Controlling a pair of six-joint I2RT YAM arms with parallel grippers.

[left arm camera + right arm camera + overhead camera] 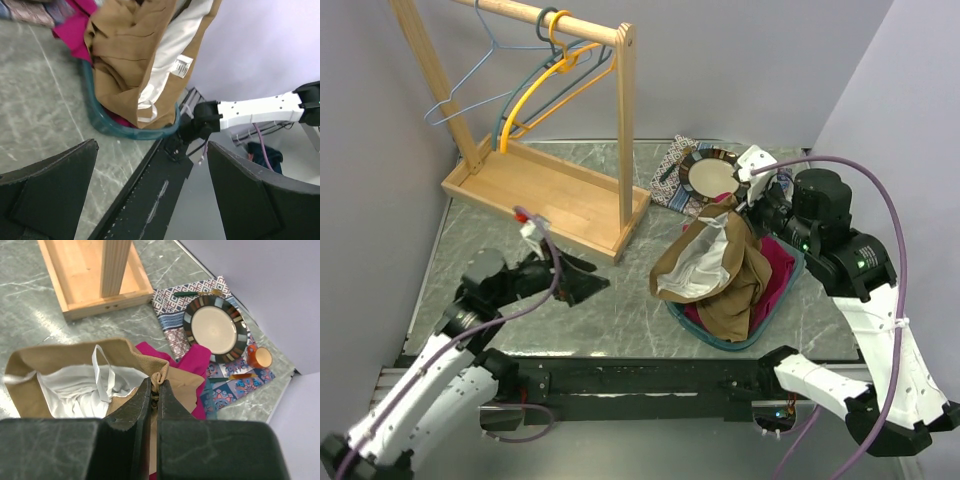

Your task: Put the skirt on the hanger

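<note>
The skirt sags into the basket (736,304) from my right gripper, so my left gripper should take the waistband's loose end (660,284) before both lay the skirt beside the basket.
The skirt (725,270) is tan with a white lining. It hangs lifted over a teal basket (772,315), its waistband pinched in my right gripper (157,382), which is shut on it; the skirt shows in the right wrist view (65,360) and the left wrist view (130,55). Several wire hangers, one yellow (552,85), one blue (485,85), hang from the wooden rack's rail (550,18) at the far left. My left gripper (582,287) is open and empty, well above the table left of the basket.
The wooden rack's base tray (545,195) and post (625,130) stand between the arms and the hangers. A pink cloth (780,262) lies in the basket. A plate (710,176) and orange cup (260,357) sit on a patterned mat (175,300) at the back.
</note>
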